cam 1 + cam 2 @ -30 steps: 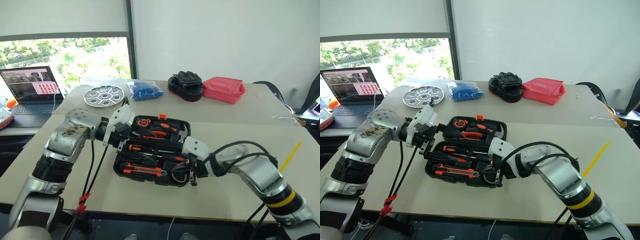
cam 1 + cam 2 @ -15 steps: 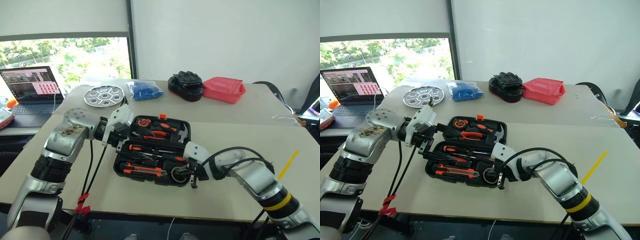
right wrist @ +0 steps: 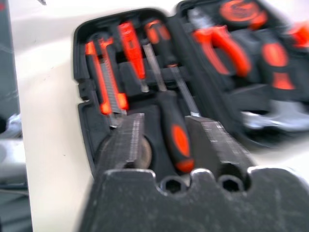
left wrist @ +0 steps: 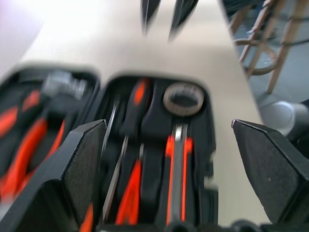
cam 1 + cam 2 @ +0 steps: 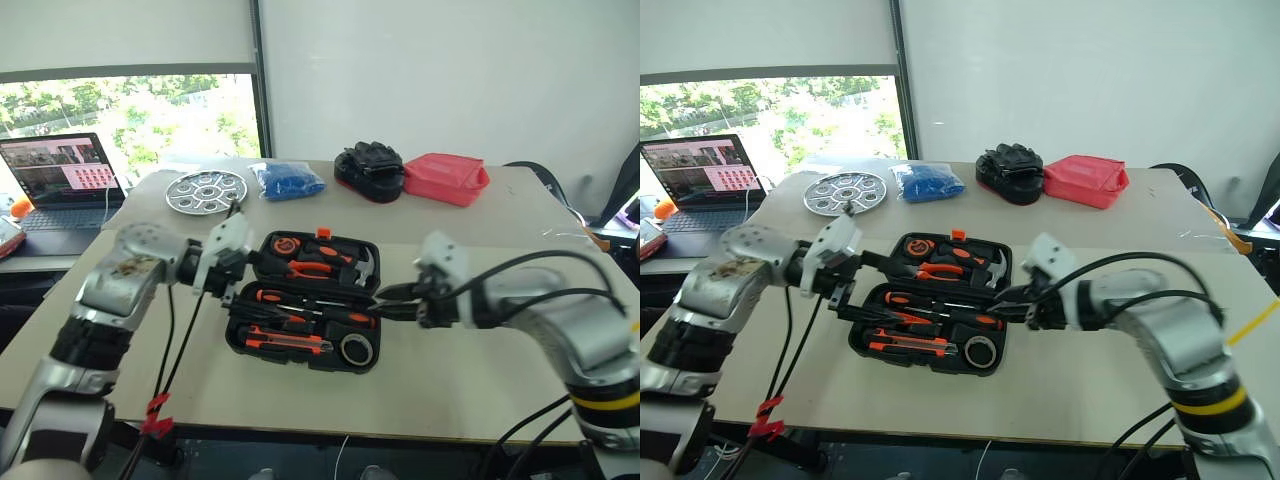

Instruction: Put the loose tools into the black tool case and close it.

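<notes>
I expect the far half to swing over the near half, latch toward me, when I lift the far half's edge, because the halves join along a middle seam.
The black tool case lies open in the middle of the table, its orange latch on the far edge. In the near half sit two screwdrivers, the utility knife and the round roll of tape. The far half holds pliers and a hammer. My left gripper hovers at the case's left edge, open wide and empty; its fingers frame the near half. My right gripper hangs above the case's right edge, open, with nothing between its fingers.
At the back of the table are a round silver tray, a blue bag, a lumpy black bundle and a pinkish-red container. A laptop stands on a side desk to the left. Cables hang from my left arm.
My right gripper has lifted off the roll of tape at the case's near right corner, risen to the right and opened. The left gripper has drawn back a little to the left.
</notes>
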`<act>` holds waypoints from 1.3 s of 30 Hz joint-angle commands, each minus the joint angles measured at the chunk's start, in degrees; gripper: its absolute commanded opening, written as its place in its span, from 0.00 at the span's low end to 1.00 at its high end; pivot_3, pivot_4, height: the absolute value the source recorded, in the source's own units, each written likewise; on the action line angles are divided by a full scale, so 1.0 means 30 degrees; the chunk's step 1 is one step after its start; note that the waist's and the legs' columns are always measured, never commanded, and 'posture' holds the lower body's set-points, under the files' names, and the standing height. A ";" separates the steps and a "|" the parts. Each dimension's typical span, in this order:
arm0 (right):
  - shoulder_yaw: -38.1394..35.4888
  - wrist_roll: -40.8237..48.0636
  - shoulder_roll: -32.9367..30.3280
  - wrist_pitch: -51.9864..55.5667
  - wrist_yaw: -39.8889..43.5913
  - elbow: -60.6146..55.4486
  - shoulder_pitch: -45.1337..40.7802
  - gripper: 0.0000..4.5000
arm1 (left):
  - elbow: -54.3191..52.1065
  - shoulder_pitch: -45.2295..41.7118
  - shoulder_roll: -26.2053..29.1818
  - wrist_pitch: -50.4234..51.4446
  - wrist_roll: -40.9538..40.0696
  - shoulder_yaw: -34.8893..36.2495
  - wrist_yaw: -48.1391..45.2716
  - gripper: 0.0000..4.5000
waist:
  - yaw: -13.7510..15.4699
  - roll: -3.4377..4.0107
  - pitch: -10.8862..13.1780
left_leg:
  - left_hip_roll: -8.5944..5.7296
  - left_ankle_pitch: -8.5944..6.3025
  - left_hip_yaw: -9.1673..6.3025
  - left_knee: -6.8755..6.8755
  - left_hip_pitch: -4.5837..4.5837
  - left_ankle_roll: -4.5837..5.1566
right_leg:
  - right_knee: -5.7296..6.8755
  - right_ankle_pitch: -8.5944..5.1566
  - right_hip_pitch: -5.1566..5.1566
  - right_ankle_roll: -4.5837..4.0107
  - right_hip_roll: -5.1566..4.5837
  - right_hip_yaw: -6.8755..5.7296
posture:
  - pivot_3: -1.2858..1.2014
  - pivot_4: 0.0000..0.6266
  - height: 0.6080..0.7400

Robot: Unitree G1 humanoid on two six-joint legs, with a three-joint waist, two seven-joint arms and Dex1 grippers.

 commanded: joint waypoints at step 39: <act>0.4984 -0.4844 0.2254 -0.7288 -0.1104 0.5542 0.1052 0.00 | 0.8680 -0.0772 -0.3236 -0.5643 0.6085 -0.1204 0.3978 0.00 | 0.0215 -0.0028 0.0001 | -0.0028 0.0001 0.0125 0.0036 0.0009 -0.0002 | 0.0012 0.0010 0.0029 0.0016 -0.0023 0.0004 | 0.52 0.24 1.00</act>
